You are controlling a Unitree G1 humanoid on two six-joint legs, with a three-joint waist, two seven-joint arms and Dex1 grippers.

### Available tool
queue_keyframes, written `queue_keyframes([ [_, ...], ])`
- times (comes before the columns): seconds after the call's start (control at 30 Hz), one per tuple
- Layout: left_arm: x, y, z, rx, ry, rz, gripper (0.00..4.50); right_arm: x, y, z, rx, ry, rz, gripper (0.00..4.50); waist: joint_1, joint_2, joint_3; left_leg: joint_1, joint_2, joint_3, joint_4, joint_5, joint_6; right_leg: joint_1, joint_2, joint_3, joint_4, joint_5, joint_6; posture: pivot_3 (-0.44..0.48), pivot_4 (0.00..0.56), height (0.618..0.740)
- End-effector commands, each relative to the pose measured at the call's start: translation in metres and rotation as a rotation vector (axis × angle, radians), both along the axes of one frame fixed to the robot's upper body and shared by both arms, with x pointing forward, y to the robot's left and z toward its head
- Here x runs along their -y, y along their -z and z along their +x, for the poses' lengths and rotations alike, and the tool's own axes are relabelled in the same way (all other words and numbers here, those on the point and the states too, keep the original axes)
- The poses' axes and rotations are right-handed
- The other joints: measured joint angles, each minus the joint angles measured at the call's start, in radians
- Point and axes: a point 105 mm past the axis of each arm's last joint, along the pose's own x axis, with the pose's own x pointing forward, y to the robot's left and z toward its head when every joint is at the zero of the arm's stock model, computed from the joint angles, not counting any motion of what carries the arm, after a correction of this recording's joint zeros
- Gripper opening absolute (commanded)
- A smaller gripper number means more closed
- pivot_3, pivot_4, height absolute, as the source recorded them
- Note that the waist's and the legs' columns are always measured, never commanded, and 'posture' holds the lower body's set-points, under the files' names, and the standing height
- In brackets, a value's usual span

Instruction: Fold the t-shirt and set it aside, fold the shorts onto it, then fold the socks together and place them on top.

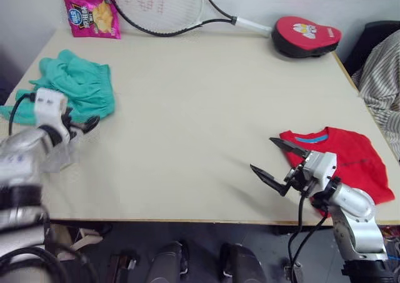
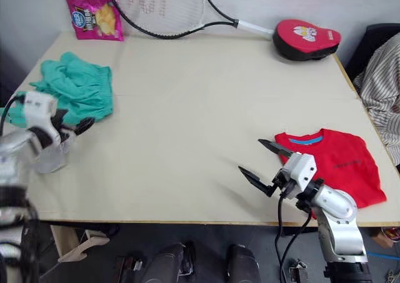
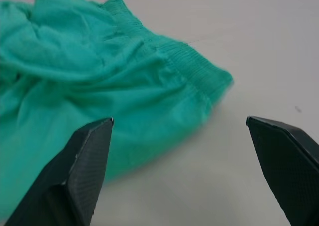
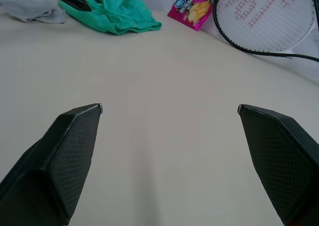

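Observation:
The teal shorts (image 1: 78, 83) will stay bunched up at the waistband end when I fold one leg over the other, because the waistband (image 3: 185, 61) is ribbed and puckered.
The red t-shirt (image 1: 347, 161) lies folded flat at the table's right front corner. My right gripper (image 1: 262, 153) hovers open just left of it over bare table, with nothing between its fingers. The teal shorts (image 1: 78, 83) lie crumpled at the left side of the table. My left gripper (image 3: 179, 120) is open beside their near edge, one finger (image 3: 89, 161) over the fabric close to the elastic waistband (image 3: 184, 61), holding nothing. Light grey socks lie bunched at the left edge, partly under my left arm, and the socks (image 4: 32, 9) also appear in the right wrist view.
A tennis racket (image 1: 162, 8), a pink snack bag (image 1: 92, 14) and a red padded case (image 1: 306, 36) lie along the far edge of the beige table (image 1: 200, 108). Striped cloth (image 1: 381, 83) hangs beyond the right edge.

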Motion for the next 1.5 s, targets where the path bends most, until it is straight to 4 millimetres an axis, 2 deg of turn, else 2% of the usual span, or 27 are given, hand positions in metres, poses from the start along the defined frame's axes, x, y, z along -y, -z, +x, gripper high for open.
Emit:
queue_keyframes([
  [0.03, -0.004, 0.014, 0.018, -0.070, -0.065, 0.045, 4.50, -0.002, -0.010, -0.005, 0.049, 0.024, 0.006, 4.47, -0.005, -0.002, -0.001, 0.000, 0.000, 0.001, 0.001, 0.000, 0.000, 0.000, 0.000, 0.001, 0.000, 0.000, 0.000, 0.000, 0.150, 0.740],
  [0.13, -0.010, 0.026, 0.019, -0.130, -0.125, 0.046, 4.50, 0.001, -0.012, -0.010, 0.057, 0.062, 0.007, 4.47, -0.024, -0.003, -0.001, 0.000, 0.000, 0.004, 0.002, -0.001, 0.002, -0.002, -0.001, 0.005, 0.000, 0.001, 0.001, 0.000, 0.150, 0.740],
  [0.23, -0.013, 0.035, 0.016, -0.191, -0.145, 0.062, 3.57, 0.008, -0.014, -0.019, 0.066, 0.113, 0.006, 4.50, -0.032, -0.005, 0.000, 0.000, 0.002, 0.005, 0.002, -0.001, 0.003, -0.003, 0.000, 0.006, 0.001, 0.000, 0.001, 0.000, 0.150, 0.740],
  [0.43, -0.009, 0.023, 0.021, -0.113, -0.145, 0.017, 1.63, 0.018, -0.007, -0.036, 0.042, 0.212, 0.008, 4.50, -0.030, -0.008, 0.000, 0.000, 0.005, 0.005, 0.007, -0.005, -0.003, -0.003, -0.005, 0.010, 0.003, 0.000, 0.001, 0.000, 0.150, 0.740],
  [0.53, 0.007, 0.013, 0.028, -0.061, -0.064, 0.000, 0.64, 0.017, -0.005, -0.041, 0.033, 0.224, 0.008, 4.50, -0.023, -0.008, 0.000, 0.000, 0.004, 0.005, 0.008, -0.006, -0.004, -0.004, -0.007, 0.016, 0.003, 0.000, 0.001, 0.000, 0.150, 0.740],
  [0.6, 0.022, -0.003, 0.034, 0.011, 0.012, 0.002, 0.01, 0.017, -0.002, -0.043, 0.026, 0.232, 0.006, 4.50, -0.019, -0.009, -0.001, 0.000, 0.003, 0.005, 0.008, -0.006, -0.003, -0.004, -0.008, 0.016, 0.003, 0.000, 0.001, 0.000, 0.150, 0.740],
  [0.8, 0.068, -0.050, 0.043, 0.139, 0.260, 0.023, 0.01, 0.019, 0.006, -0.045, -0.007, 0.219, -0.035, 4.50, -0.012, -0.011, -0.001, -0.001, 0.001, 0.005, 0.009, -0.007, -0.002, -0.004, -0.010, 0.015, 0.003, 0.000, 0.001, 0.000, 0.150, 0.740],
  [0.83, 0.082, -0.059, 0.042, 0.156, 0.339, 0.030, 0.01, 0.020, 0.008, -0.045, -0.013, 0.218, -0.042, 4.50, -0.012, -0.011, -0.001, -0.001, 0.001, 0.005, 0.009, -0.007, -0.002, -0.004, -0.010, 0.015, 0.004, 0.000, 0.001, 0.000, 0.150, 0.740],
  [0.87, 0.107, -0.072, 0.040, 0.175, 0.481, 0.031, 0.01, 0.023, 0.009, -0.045, -0.027, 0.221, -0.048, 4.50, -0.012, -0.011, -0.001, -0.001, 0.001, 0.006, 0.009, -0.007, -0.002, -0.004, -0.009, 0.013, 0.005, 0.000, 0.001, 0.000, 0.150, 0.740],
  [0.93, 0.143, -0.085, 0.031, 0.185, 0.698, 0.055, 0.01, 0.028, 0.010, -0.044, -0.043, 0.218, -0.062, 4.50, -0.005, -0.011, -0.001, -0.001, 0.000, 0.006, 0.009, -0.006, -0.001, -0.003, -0.008, 0.009, 0.005, 0.000, 0.001, 0.000, 0.150, 0.740],
  [1.0, 0.177, -0.074, 0.018, 0.116, 0.925, 0.090, 0.01, 0.035, 0.013, -0.045, -0.062, 0.194, -0.122, 4.50, -0.003, -0.011, -0.001, -0.001, 0.000, 0.006, 0.011, -0.007, 0.000, -0.003, -0.003, 0.006, 0.004, 0.000, 0.001, 0.000, 0.150, 0.740],
  [1.1, 0.225, -0.049, -0.008, 0.046, 1.184, 0.033, 0.01, 0.058, 0.012, -0.041, -0.069, 0.246, -0.159, 4.50, -0.005, -0.011, -0.001, -0.001, 0.001, 0.007, 0.012, -0.005, 0.005, -0.002, -0.002, 0.008, 0.004, 0.000, 0.001, 0.000, 0.150, 0.740],
  [1.17, 0.250, -0.031, -0.028, 0.018, 1.287, 0.011, 0.01, 0.066, 0.010, -0.041, -0.073, 0.268, -0.164, 4.50, -0.012, -0.010, -0.002, 0.000, 0.002, 0.007, 0.014, -0.005, 0.006, -0.001, -0.003, 0.012, 0.005, 0.000, 0.001, 0.000, 0.150, 0.740],
  [1.3, 0.297, 0.019, -0.073, -0.080, 1.414, 0.013, 0.01, 0.075, 0.011, -0.048, -0.102, 0.284, -0.205, 4.50, -0.023, -0.010, -0.001, -0.001, 0.006, 0.006, 0.015, -0.004, 0.005, -0.001, -0.002, 0.018, 0.005, 0.000, 0.001, 0.000, 0.150, 0.740],
  [1.4, 0.313, 0.039, -0.082, -0.110, 1.397, 0.014, 0.01, 0.078, 0.013, -0.051, -0.120, 0.294, -0.224, 4.50, -0.018, -0.010, -0.001, -0.001, 0.008, 0.005, 0.021, -0.004, 0.004, -0.001, -0.001, 0.019, 0.005, 0.000, 0.000, 0.000, 0.150, 0.740],
  [1.43, 0.317, 0.040, -0.089, -0.103, 1.424, 0.004, 0.43, 0.077, 0.013, -0.051, -0.125, 0.291, -0.221, 4.50, -0.017, -0.009, -0.002, -0.001, 0.010, 0.005, 0.024, -0.005, 0.005, 0.000, -0.001, 0.019, 0.006, 0.000, 0.000, 0.000, 0.150, 0.740],
  [1.5, 0.322, 0.032, -0.098, -0.059, 1.452, -0.038, 0.91, 0.076, 0.012, -0.051, -0.129, 0.283, -0.214, 4.50, -0.017, -0.008, -0.003, 0.001, 0.010, 0.004, 0.025, -0.010, 0.004, 0.002, -0.001, 0.019, 0.005, 0.000, -0.001, 0.000, 0.150, 0.740],
])
